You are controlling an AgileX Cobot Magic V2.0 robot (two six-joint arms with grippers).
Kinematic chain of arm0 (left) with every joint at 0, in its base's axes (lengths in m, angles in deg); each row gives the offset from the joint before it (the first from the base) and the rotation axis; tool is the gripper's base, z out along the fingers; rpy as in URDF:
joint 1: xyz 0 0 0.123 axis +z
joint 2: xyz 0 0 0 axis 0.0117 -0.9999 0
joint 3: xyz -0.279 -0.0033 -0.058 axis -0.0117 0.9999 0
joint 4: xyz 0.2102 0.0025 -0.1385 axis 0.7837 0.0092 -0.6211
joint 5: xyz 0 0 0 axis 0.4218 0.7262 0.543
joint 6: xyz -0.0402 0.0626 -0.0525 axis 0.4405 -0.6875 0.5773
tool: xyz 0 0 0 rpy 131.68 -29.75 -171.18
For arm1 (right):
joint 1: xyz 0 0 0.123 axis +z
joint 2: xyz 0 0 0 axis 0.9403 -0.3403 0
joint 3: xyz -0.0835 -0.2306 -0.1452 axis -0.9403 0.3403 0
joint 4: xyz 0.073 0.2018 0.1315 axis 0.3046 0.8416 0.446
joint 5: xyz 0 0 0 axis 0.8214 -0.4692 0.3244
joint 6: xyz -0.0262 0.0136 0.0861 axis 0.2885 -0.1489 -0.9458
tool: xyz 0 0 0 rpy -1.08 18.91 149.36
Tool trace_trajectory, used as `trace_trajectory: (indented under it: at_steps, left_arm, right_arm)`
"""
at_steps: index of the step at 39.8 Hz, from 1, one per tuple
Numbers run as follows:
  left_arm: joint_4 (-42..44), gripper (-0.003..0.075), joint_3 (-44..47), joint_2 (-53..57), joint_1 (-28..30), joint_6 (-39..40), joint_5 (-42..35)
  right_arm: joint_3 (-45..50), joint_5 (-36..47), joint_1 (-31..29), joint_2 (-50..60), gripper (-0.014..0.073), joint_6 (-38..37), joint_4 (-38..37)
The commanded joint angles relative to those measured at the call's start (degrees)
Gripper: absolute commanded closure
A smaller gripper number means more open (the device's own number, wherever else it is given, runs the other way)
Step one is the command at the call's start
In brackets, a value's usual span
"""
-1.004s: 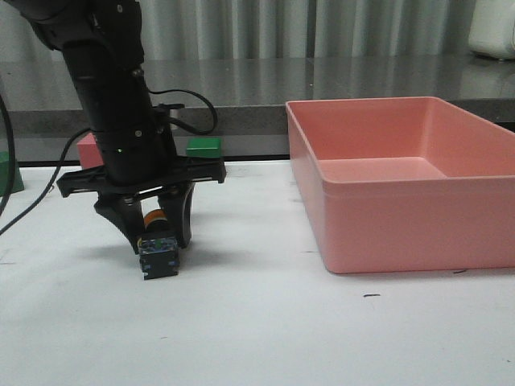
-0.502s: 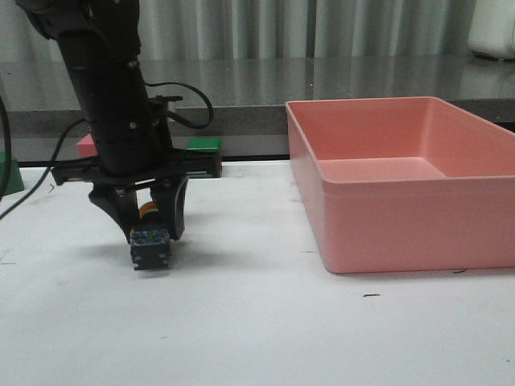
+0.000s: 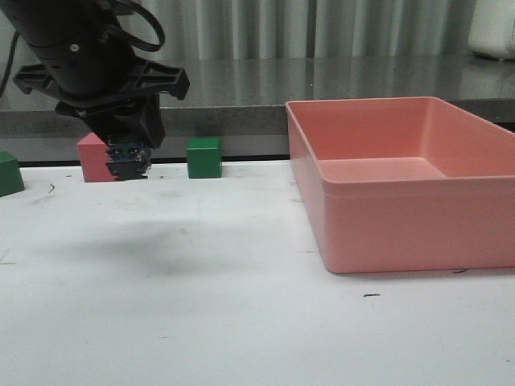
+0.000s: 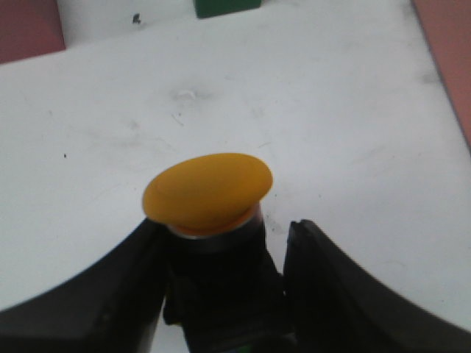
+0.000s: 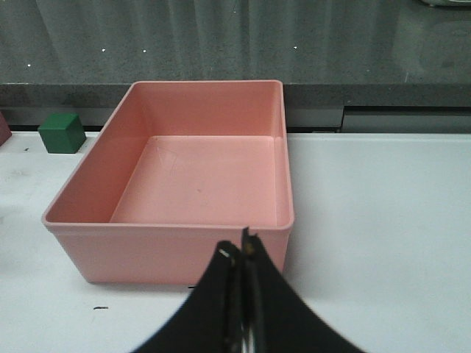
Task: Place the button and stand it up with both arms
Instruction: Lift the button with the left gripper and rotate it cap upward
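Observation:
My left gripper needs to tip level and turn up the button's yellow cap, since the cap faces the tabletop's back edge, before it lowers the button's black base onto the tabletop.
My left gripper is shut on the button and holds it well above the table at the left. In the front view only its black base shows below the fingers. In the left wrist view the button shows its round yellow cap toward the camera, with the black base clamped in my left gripper. My right gripper is shut and empty, hanging in front of the pink bin's near wall. The right arm is out of the front view.
A large pink bin stands on the right half of the table, and also shows in the right wrist view. A pink cube and green cubes sit along the table's back edge.
My left gripper has lifted the button off the table and risen; the button's base now hangs in the air. The cubes behind it have come into fuller sight.

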Motion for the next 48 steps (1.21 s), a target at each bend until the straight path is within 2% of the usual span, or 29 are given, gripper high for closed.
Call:
trace_trajectory:
  at_steps: [1, 11, 17, 20, 26, 36, 48]
  left_arm:
    - [2.2, 0.0535, 4.9, 7.3, -0.4, 0.7, -14.3]
    - [7.8, 0.0535, 20.5, 13.0, -0.4, 0.4, -42.7]
    - [8.2, 0.0535, 26.9, 12.3, -0.4, -5.5, -57.7]
    - [8.1, 0.0533, 27.6, 11.3, 0.2, -8.7, -59.8]
    - [8.0, 0.0531, 27.6, 8.0, 1.9, -8.9, -60.6]
    - [7.8, 0.0531, 27.6, 0.1, 4.4, -9.1, -72.0]
    - [7.9, 0.0531, 27.7, -8.4, 5.2, -12.3, -79.0]
  right_arm:
    - [-1.5, 4.8, -0.2, -0.7, 0.0655, 0.4, -1.2]
    - [-1.5, 4.8, -0.2, -0.7, 0.0655, 0.4, -1.2]
    - [-1.5, 4.8, -0.2, -0.7, 0.0655, 0.4, -1.2]
    - [-1.5, 4.8, -0.2, -0.7, 0.0655, 0.4, -1.2]
    - [-1.5, 4.8, -0.2, -0.7, 0.0655, 0.4, -1.2]
    - [-1.5, 4.8, -0.2, -0.7, 0.0655, 0.4, -1.2]
    - [-1.5, 4.8, -0.2, -0.7, 0.0655, 0.4, -1.2]
